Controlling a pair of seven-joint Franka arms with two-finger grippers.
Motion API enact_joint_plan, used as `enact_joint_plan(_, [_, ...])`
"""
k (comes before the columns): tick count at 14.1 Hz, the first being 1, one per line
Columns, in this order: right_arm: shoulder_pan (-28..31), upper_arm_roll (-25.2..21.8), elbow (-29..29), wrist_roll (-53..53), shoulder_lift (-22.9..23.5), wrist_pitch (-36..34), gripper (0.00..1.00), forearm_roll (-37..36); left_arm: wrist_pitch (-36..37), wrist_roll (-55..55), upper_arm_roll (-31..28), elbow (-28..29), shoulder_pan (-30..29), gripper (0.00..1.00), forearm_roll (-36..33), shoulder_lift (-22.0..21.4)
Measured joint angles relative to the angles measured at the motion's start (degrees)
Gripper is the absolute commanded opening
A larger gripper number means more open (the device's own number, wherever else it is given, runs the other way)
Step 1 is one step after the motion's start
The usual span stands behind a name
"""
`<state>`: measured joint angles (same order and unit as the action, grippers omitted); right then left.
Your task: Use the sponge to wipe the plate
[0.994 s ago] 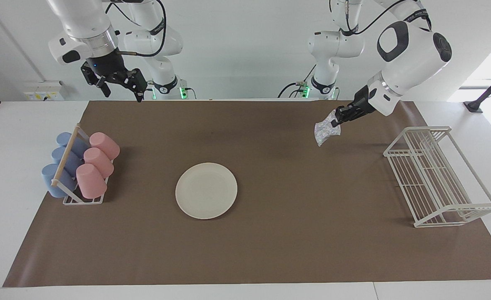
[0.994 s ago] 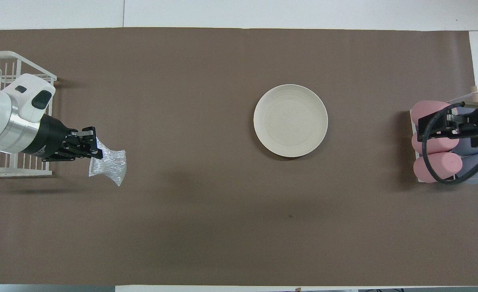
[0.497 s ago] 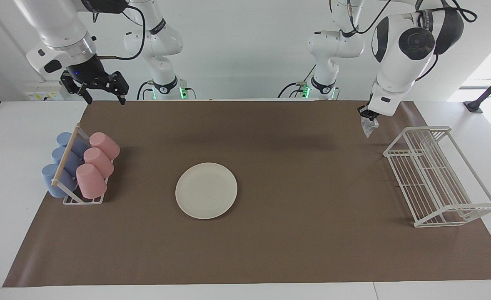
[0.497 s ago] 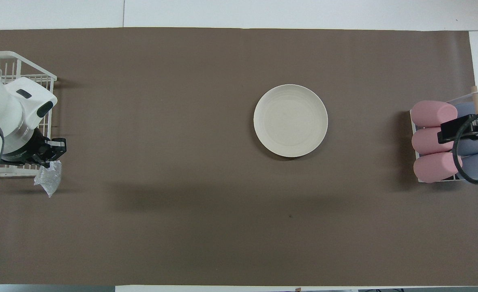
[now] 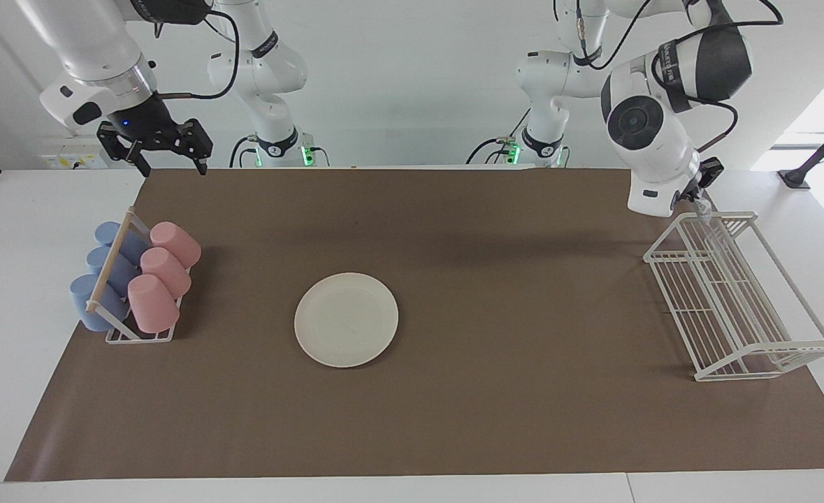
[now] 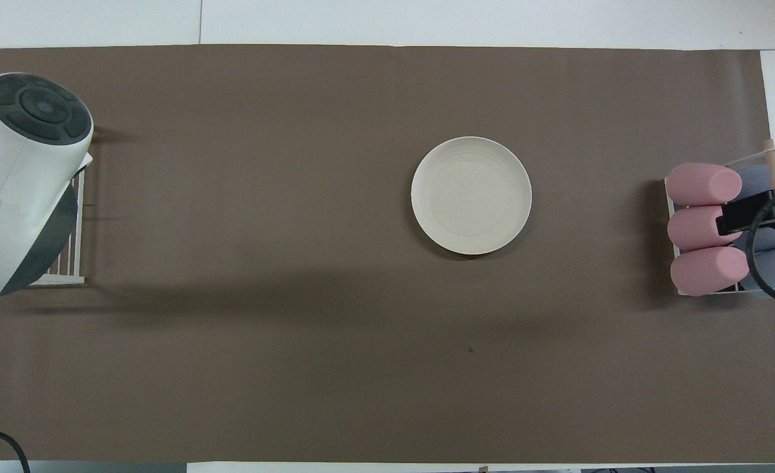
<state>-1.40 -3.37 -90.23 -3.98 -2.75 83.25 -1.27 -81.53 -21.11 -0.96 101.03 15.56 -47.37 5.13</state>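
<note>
My left gripper should go on lowering the silver-grey sponge, which hangs above the empty white wire rack, until it rests on the wires, and then let go.
The cream-white plate lies flat on the brown mat, mid-table; it also shows in the overhead view. My left gripper is up in the air over the end of the white wire rack nearer the robots, mostly hidden by its own wrist. A narrow strip of the silver-grey sponge hangs from it. In the overhead view the left arm's body covers both the gripper and the sponge. My right gripper is open and empty, up over the mat's edge near the cup rack.
A white wire rack stands at the left arm's end of the mat, partly showing under the arm in the overhead view. A cup rack with pink and blue cups stands at the right arm's end.
My left arm has swung the sponge to over the wire rack's end. My right gripper has moved toward the right arm's end of the table.
</note>
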Motion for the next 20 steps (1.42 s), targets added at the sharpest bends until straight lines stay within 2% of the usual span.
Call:
enact_joint_plan(2, [1.1, 0.0, 0.0, -0.6, 0.0, -0.2, 1.0, 0.0, -0.3, -0.2, 0.1, 0.0, 0.3, 0.0, -7.8, 2.5])
enact_joint_plan(5, [1.3, 0.1, 0.0, -0.7, 0.0, -1.1, 1.0, 0.7, -1.8, -4.8, -0.1, 0.1, 0.3, 0.0, -15.3, 7.0])
enact_joint_plan(8, [1.3, 0.1, 0.1, -0.7, 0.0, -1.2, 1.0, 2.4, -5.4, -13.6, -0.5, -0.2, 0.1, 0.0, -17.6, 13.1])
enact_joint_plan(10, [1.2, 0.4, 0.1, -0.7, 0.0, -1.2, 1.0, 2.4, -8.7, -15.4, -1.0, -0.7, -0.9, 0.0, -18.4, 15.8])
enact_joint_plan(14, [1.2, 0.5, 0.1, -0.6, 0.0, -1.3, 1.0, 2.4, -12.2, -18.9, -0.9, -0.3, -2.0, 0.0, -20.5, 16.6])
enact_joint_plan(18, [1.2, 0.5, 0.1, -0.6, 0.0, -1.5, 1.0, 2.4, -12.2, -20.2, -0.2, -0.2, -1.5, 0.0, -20.2, 16.6])
enact_joint_plan(19, [1.2, 0.5, 0.1, -0.6, 0.0, -1.5, 1.0, 2.4, -12.2, -20.3, -0.1, -0.2, -1.5, 0.05, -20.2, 16.6])
enact_joint_plan(20, [1.2, 0.5, 0.1, -0.6, 0.0, -1.5, 1.0, 2.4, -12.3, -20.4, -0.1, -0.2, -1.5, 0.72, -20.2, 16.6])
